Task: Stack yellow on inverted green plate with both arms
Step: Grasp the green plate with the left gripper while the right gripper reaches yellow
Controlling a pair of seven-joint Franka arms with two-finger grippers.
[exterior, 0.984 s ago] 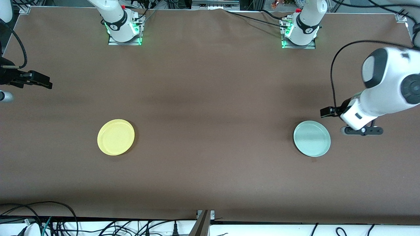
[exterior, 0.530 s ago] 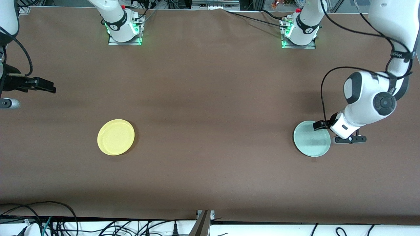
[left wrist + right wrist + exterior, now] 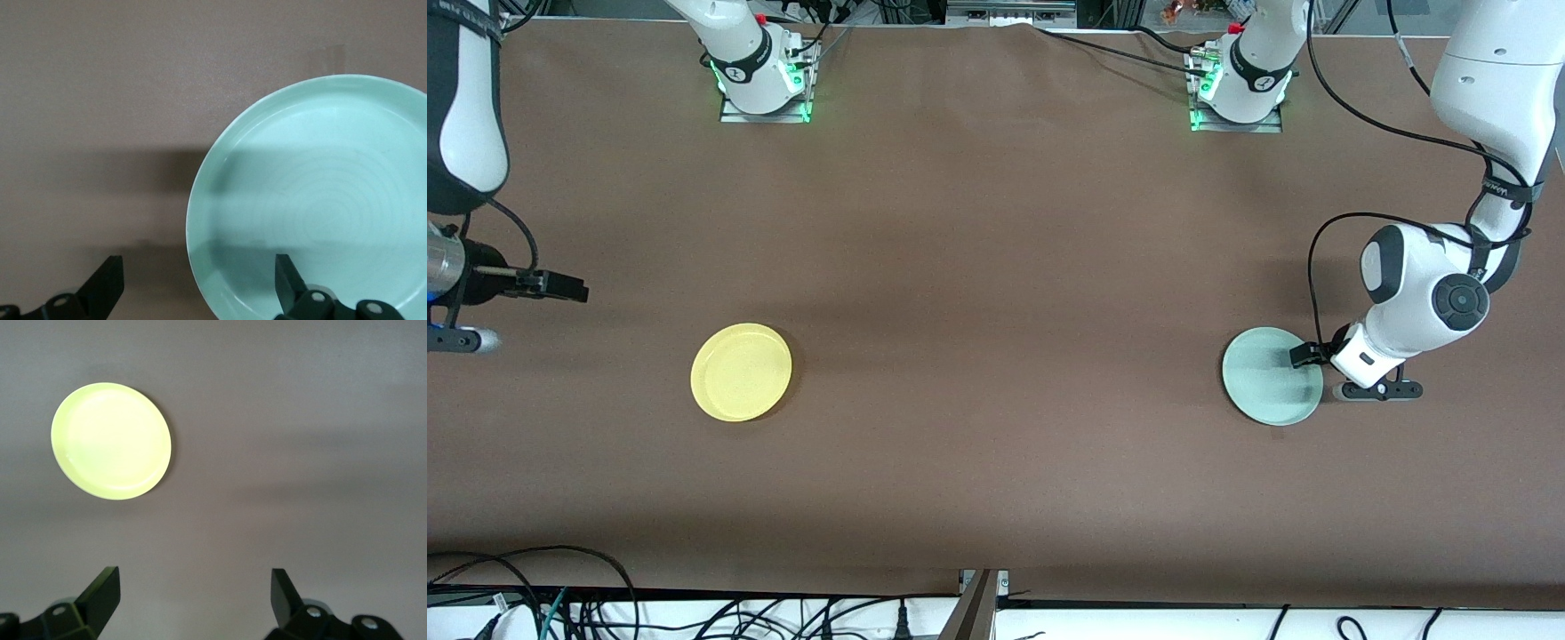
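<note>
My gripper will release the green plate [image 3: 1270, 375] on edge, and the plate will then tip over hollow side down because it has a thin round rim [image 3: 1227, 375].
The yellow plate [image 3: 741, 372] lies rim up on the brown table toward the right arm's end; it also shows in the right wrist view [image 3: 111, 441]. The pale green plate [image 3: 1267, 378] lies hollow side up toward the left arm's end. My left gripper [image 3: 1303, 356] is low at this plate's edge, open, its jaws astride the rim [image 3: 198, 280]: one finger [image 3: 288, 280] over the plate [image 3: 320, 193], the other over the table. My right gripper [image 3: 560, 288] is open and empty [image 3: 193, 593] over bare table, short of the yellow plate.
The two arm bases [image 3: 765, 76] [image 3: 1238, 84] stand along the table's back edge. Cables [image 3: 534, 596] lie below the table's front edge. Bare brown table top [image 3: 996, 356] stretches between the two plates.
My left gripper has come down and moved onto the green plate's edge. My right gripper has shifted a little toward the yellow plate. Neither plate has moved.
</note>
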